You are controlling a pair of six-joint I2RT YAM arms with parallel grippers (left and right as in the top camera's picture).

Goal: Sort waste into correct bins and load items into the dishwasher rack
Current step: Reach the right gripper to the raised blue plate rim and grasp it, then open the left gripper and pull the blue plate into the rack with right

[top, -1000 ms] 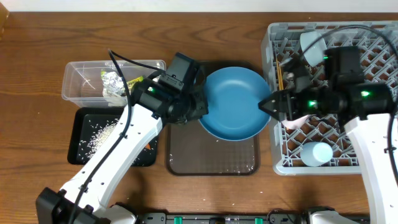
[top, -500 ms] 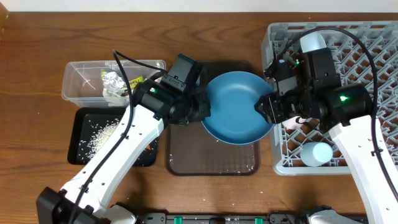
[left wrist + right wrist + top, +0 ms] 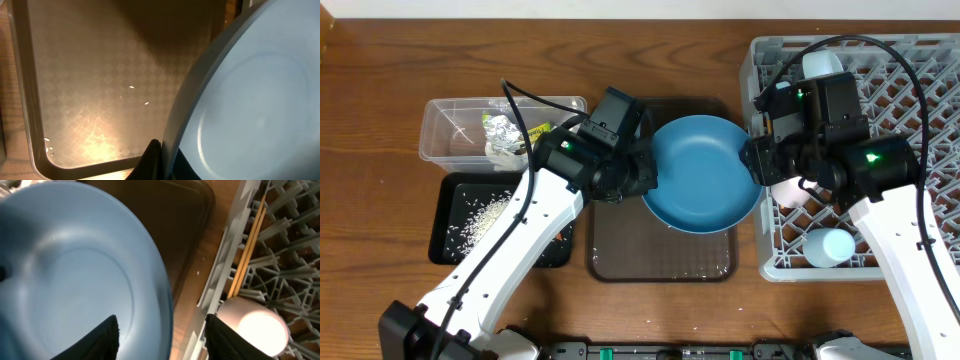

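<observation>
My right gripper needs to grip the rim (image 3: 756, 193) beside the rack before my left gripper opens, because my left gripper pinches the blue plate's rim far from the rack (image 3: 658, 168).
The large blue plate (image 3: 703, 172) hangs tilted over the brown tray (image 3: 660, 255). My left gripper (image 3: 645, 180) is shut on its left rim; in the left wrist view the black fingers (image 3: 152, 159) pinch the plate (image 3: 250, 100) edge. My right gripper (image 3: 757, 165) is open at the plate's right rim. In the right wrist view that rim (image 3: 167, 305) lies between the spread fingers (image 3: 102, 337), with a gap on each side. The grey dishwasher rack (image 3: 910, 130) holds a pink cup (image 3: 788, 192), a light blue cup (image 3: 835, 245), a white bowl (image 3: 820, 65) and wooden chopsticks (image 3: 248, 250).
A clear bin (image 3: 450, 125) at the left holds a foil wrapper (image 3: 502, 133). In front of it a black bin (image 3: 455, 250) holds rice grains (image 3: 480, 215). A few grains lie on the tray (image 3: 100, 75). The rack's wall (image 3: 220, 285) stands close to the plate's right rim.
My right gripper has shifted slightly at the plate's right rim and now straddles it. The plate, still in my left gripper, has shifted slightly right.
</observation>
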